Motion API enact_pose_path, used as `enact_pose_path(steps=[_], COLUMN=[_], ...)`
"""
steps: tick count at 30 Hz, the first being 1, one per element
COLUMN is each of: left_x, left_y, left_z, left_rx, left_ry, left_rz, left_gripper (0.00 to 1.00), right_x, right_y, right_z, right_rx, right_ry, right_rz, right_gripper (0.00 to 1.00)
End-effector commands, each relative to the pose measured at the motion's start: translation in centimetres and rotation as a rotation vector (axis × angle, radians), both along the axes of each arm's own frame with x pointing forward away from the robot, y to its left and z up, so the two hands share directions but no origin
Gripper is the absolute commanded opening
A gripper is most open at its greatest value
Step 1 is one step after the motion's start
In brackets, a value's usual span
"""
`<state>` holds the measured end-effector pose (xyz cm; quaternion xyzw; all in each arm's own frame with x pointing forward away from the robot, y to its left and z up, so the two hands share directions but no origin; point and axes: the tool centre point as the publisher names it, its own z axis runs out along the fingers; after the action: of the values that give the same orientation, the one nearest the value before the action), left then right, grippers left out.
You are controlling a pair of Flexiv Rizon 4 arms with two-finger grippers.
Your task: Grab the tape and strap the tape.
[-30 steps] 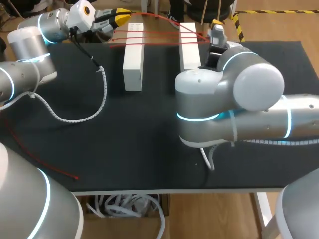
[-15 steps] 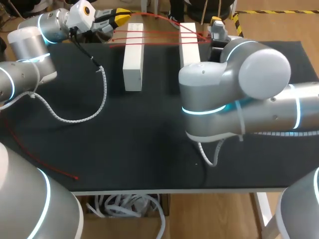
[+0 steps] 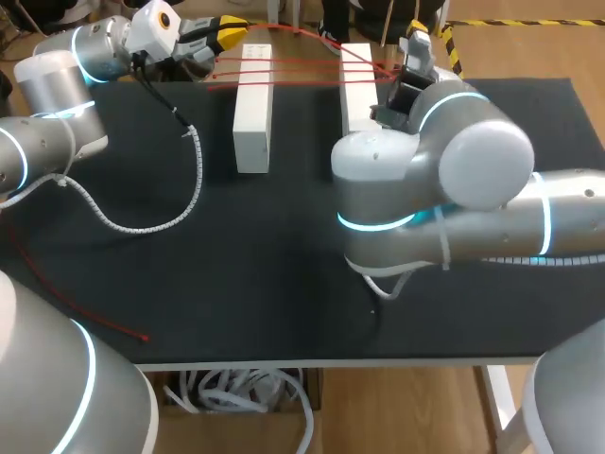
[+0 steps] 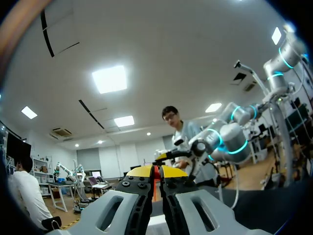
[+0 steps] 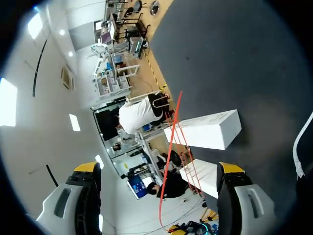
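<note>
My gripper will make the tape (image 5: pixel 169 149) bend into a rounded curve as it carries the tape toward my left gripper, because the red tape's loose end (image 5: pixel 180 94) sticks out in mid-air.
Two white blocks, the left one (image 3: pixel 253 109) and the right one (image 3: pixel 357 90), stand at the table's far side. Red tape (image 3: pixel 302 68) runs across them in several lines. My left gripper (image 3: pixel 232 33) hovers beyond the left block's far end, shut on the red tape (image 4: pixel 156 170), which shows as a thin strip between its yellow tips (image 4: pixel 156 172). My right gripper (image 3: pixel 414 49) is at the right block's far end. In the right wrist view it (image 5: pixel 159 169) stands wide open, with the tape (image 5: pixel 171 142) and both blocks (image 5: pixel 205 129) ahead of it and nothing between the fingers.
The black table (image 3: pixel 236 284) carries a loose tail of red tape (image 3: pixel 85 307) near its front left edge. A white spiral cable (image 3: pixel 142 227) from my left arm loops over the left half. My right arm's bulky elbow (image 3: pixel 425 199) hangs over the right middle.
My right arm's elbow swung right and then back left, while its gripper stayed at the right block's far end. The left arm and the tape have not moved.
</note>
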<state>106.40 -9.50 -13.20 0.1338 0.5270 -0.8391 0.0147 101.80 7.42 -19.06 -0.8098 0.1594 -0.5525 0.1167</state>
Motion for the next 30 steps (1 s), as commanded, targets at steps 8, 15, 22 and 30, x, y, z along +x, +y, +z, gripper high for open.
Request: enact_pose_path(steps=[8,15,22,30], left_x=[-0.3,-0.3,-0.3,-0.3], left_y=[-0.1,-0.1,-0.1,-0.1], left_z=[0.2,0.2,0.2,0.2], left_rx=[0.004,0.004,0.004,0.004], left_ry=[0.001,0.001,0.001,0.001], left_rz=[0.009,0.009,0.009,0.009], left_gripper=[0.0,0.0,0.0,0.0], right_x=[2.5,4.0,4.9,6.0], right_y=[1.4,1.4,1.4,0.9], right_z=[-0.7,-0.1,0.4,1.1], right_rx=[0.058,0.088,0.102,0.107], right_ry=[-0.193,-0.25,-0.291,-0.321], right_rz=[-0.124,-0.156,-0.174,-0.189], right_gripper=[1.0,1.0,1.0,1.0])
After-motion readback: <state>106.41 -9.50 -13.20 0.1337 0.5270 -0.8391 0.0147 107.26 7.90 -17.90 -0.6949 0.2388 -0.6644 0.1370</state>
